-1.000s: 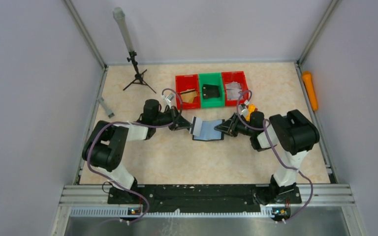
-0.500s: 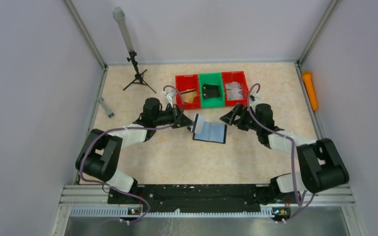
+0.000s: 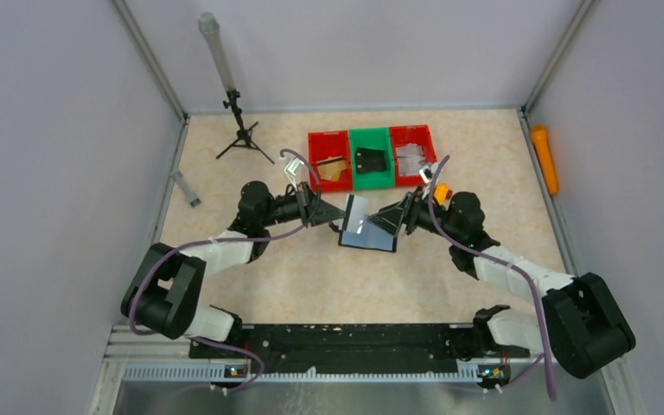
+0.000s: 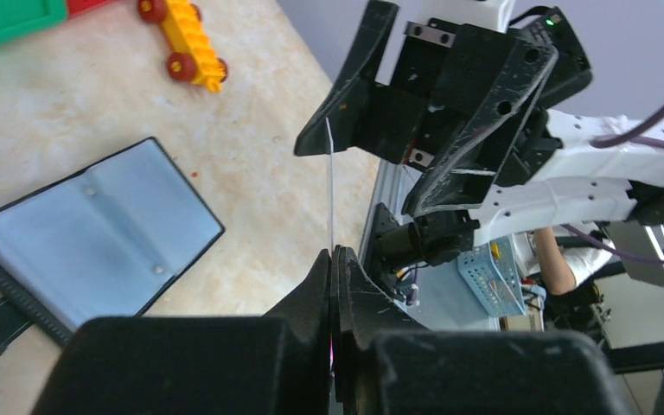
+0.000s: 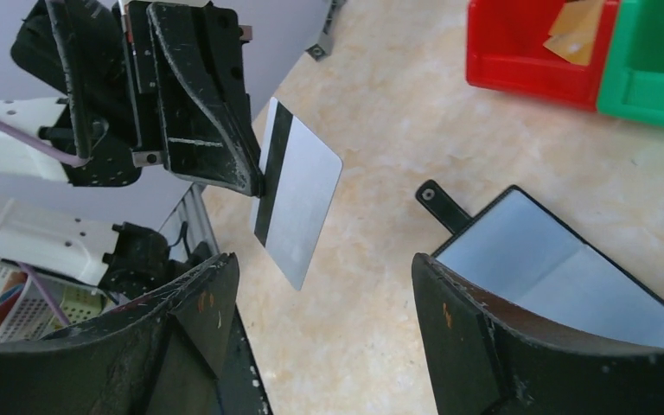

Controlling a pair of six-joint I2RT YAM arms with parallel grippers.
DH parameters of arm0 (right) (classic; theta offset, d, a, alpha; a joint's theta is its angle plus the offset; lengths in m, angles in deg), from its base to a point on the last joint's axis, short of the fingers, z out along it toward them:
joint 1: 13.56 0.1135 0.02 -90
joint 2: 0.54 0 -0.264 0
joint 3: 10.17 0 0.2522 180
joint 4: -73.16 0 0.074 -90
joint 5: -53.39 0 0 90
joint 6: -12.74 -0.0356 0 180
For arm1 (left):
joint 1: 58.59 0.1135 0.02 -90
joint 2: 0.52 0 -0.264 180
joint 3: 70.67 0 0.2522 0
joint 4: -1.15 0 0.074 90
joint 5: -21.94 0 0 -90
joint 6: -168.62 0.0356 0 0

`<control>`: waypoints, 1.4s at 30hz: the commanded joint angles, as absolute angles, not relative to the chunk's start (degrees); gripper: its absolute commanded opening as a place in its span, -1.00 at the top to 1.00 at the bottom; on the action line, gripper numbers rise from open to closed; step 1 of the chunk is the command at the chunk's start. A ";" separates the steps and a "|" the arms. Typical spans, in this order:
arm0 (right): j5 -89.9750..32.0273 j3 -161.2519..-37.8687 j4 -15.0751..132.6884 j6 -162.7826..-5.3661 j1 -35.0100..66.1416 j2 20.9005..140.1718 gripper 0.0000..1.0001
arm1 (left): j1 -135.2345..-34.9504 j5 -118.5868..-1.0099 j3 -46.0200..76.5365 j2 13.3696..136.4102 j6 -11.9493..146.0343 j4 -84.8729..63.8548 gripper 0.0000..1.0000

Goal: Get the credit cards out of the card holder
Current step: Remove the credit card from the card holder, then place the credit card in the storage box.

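Note:
My right gripper should take the credit card [image 3: 356, 215], because my left gripper is holding it far from the red bin [image 3: 411, 154] by the yellow toy. My right gripper should then put the card there.
The card holder [image 3: 370, 237] lies open on the table, black outside and pale grey-blue inside [image 4: 95, 232], its tab [image 5: 441, 205] pointing left. My left gripper [image 3: 335, 213] is shut on one edge of a silver credit card [image 5: 301, 206] with a black stripe, held upright above the holder's left end. The left wrist view shows this card edge-on as a thin white line [image 4: 330, 186]. My right gripper [image 3: 394, 220] faces it from the right with its jaws wide open [image 5: 322, 262] and nothing between them. The card's lower corner hangs just ahead of those fingers.
Behind the holder stand a red bin [image 3: 328, 159], a green bin [image 3: 371, 157] with a small black case, and another red bin [image 3: 411, 154]. A yellow toy [image 4: 183, 39] lies near the right arm. A tripod [image 3: 240, 131] stands at the back left and an orange object [image 3: 545, 158] lies at the right wall.
The left gripper has lifted the card upright off the holder. The right gripper let go of the holder's right end, opened, and rose to face the card.

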State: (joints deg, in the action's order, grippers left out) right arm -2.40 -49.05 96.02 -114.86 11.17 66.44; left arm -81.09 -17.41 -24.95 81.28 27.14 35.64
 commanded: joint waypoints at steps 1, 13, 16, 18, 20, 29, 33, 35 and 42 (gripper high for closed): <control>0.82 -48.03 108.14 -117.74 13.15 67.26 -0.46 | -82.35 -15.31 -25.74 77.52 25.86 44.38 1.00; 2.65 -47.47 119.26 -124.92 15.00 71.60 0.16 | -84.51 -15.07 -25.91 77.15 25.80 46.69 1.00; 3.12 -47.40 121.77 -126.44 15.26 72.59 0.34 | -84.67 -15.06 -25.75 77.62 25.71 46.63 1.00; 3.37 -47.30 123.45 -127.47 15.35 73.11 0.44 | -84.69 -15.21 -25.63 77.85 25.71 46.40 1.00; 3.58 -47.30 124.30 -128.27 15.41 73.51 0.60 | -84.65 -15.30 -25.49 78.12 25.71 46.20 1.00; -3.59 -50.03 110.71 -126.22 15.30 71.73 1.00 | -84.70 -21.35 -24.75 75.33 33.30 32.82 0.14; -17.07 -53.48 93.45 -123.09 14.65 68.05 1.00 | -84.68 -31.56 -23.76 71.28 40.89 18.55 -0.15; -22.37 -54.20 89.69 -123.25 13.87 67.16 1.00 | -84.65 -38.05 -21.85 70.27 44.20 10.47 -0.19; -45.99 -58.05 80.64 -137.69 11.76 68.72 1.00 | -84.87 -53.19 -17.95 71.12 48.25 -4.40 -0.30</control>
State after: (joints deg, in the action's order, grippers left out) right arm -26.90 -53.33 88.68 -128.07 12.70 68.25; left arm -84.57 -42.04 -21.10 71.43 43.53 6.11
